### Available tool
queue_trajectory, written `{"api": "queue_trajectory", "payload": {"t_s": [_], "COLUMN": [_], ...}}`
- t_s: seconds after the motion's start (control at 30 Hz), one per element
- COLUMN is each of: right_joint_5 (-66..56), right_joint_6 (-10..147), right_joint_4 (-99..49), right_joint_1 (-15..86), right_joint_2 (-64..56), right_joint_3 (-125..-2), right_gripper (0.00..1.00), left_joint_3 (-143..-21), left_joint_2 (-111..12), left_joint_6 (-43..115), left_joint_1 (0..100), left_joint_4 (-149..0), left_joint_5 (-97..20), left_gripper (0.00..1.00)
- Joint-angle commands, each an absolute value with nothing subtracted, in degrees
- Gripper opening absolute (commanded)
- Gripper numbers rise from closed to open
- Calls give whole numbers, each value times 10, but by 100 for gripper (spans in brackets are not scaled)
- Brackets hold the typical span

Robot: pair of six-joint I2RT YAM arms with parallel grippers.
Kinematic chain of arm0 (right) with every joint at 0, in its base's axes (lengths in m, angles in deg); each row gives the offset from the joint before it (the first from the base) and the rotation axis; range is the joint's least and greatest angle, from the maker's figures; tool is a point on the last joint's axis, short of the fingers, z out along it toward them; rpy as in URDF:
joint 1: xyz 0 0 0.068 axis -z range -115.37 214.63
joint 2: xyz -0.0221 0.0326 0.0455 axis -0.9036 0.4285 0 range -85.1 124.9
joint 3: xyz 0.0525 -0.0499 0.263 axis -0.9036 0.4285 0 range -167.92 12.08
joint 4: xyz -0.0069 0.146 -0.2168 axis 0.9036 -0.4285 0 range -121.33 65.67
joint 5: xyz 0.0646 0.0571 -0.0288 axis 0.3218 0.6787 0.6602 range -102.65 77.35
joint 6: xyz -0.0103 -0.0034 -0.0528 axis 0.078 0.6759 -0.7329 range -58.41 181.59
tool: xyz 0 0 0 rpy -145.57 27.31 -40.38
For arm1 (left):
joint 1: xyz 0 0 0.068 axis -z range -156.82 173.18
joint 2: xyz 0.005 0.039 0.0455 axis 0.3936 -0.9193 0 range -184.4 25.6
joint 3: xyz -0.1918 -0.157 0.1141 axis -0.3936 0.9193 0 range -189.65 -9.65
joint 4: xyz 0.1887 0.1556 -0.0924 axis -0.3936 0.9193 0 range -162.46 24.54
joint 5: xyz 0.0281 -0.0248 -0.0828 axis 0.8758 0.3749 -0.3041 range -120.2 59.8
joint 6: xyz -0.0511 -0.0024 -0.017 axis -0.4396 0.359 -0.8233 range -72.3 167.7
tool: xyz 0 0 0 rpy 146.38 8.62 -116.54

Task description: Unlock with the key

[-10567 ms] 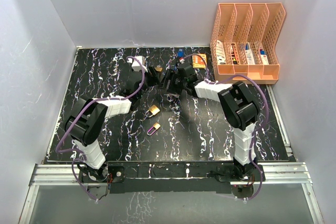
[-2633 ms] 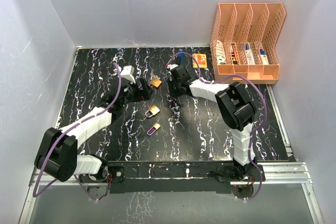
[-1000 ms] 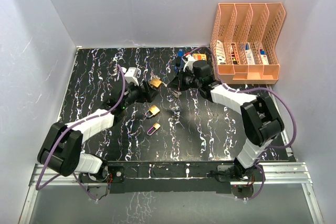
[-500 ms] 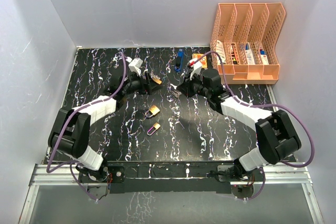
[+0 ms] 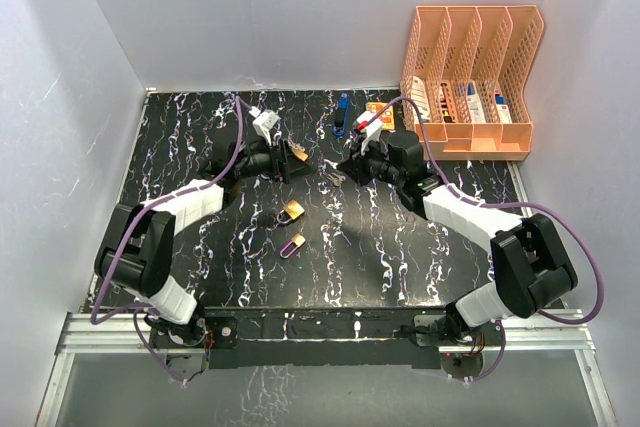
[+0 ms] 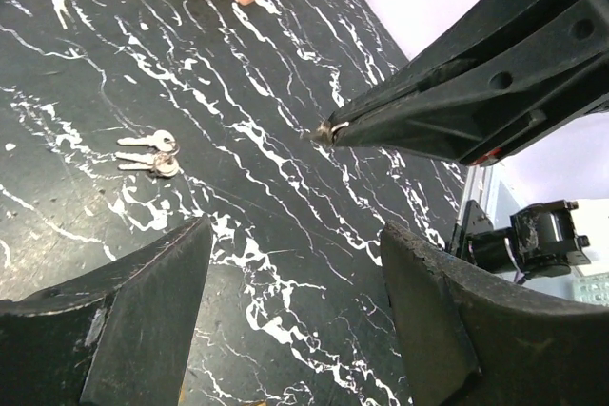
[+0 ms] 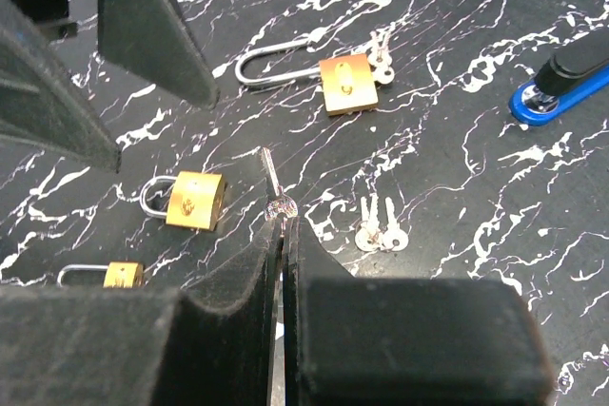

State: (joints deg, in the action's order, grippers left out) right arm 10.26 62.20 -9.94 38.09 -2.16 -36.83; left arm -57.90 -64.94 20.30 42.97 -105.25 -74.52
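The robot's right gripper should go on holding the head (image 7: pixel 280 206) of the key until the left gripper closes on the key's blade (image 7: pixel 269 170), because that blade sticks out toward the open left gripper.
My right gripper (image 7: pixel 284 221) is shut on a small silver key (image 7: pixel 273 183), whose blade sticks out past the fingertips. The same key tip (image 6: pixel 329 132) shows in the left wrist view, hanging above the table. A brass padlock with a long shackle (image 7: pixel 346 84) lies on the black marbled table just beyond it, with keys on its ring. In the top view that padlock (image 5: pixel 297 154) lies right at the tip of my left gripper (image 5: pixel 283 162). My left gripper (image 6: pixel 295 235) is open with only bare table between its fingers. My right gripper (image 5: pixel 350 165) hovers to the right of the padlock.
A medium brass padlock (image 5: pixel 291 211) and a small one (image 5: pixel 293 244) lie nearer the arm bases. A loose pair of keys (image 5: pixel 333 175) lies under the right gripper. A blue stapler (image 5: pixel 342 114), an orange box (image 5: pixel 378 113) and an orange file rack (image 5: pixel 470 77) stand at the back right.
The left arm has moved its elbow out to the left and its gripper has shifted. The right arm's elbow has swung out to the right. The key is now in the right gripper.
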Motion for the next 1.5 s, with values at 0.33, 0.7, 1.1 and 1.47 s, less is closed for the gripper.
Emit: {"api": "queue_trajectory", "payload": {"t_s": [0.33,0.7,1.1,1.47], "right_joint_5": [186,208,221,231], "right_joint_6": [528,501,491,486], "right_joint_4": [-160,-189,-197,-203], "right_joint_1": [380,381,380,380], "right_joint_2": [-11,-2,-4,-1], "right_joint_3": [-431,-442,-443,-444], "right_gripper": [0,0,0,0], "left_joint_3": [-643,-663,-668,-671], "left_joint_2": [-709,-718,-717,-718], "left_joint_6": [216,234,253,256], "left_joint_1": [457,472,480,482], "left_joint_4": [-1062,-1043,-1014,-1013], "left_joint_5": [-818,-843,-852,-846], "left_gripper": [68,60,47,27]}}
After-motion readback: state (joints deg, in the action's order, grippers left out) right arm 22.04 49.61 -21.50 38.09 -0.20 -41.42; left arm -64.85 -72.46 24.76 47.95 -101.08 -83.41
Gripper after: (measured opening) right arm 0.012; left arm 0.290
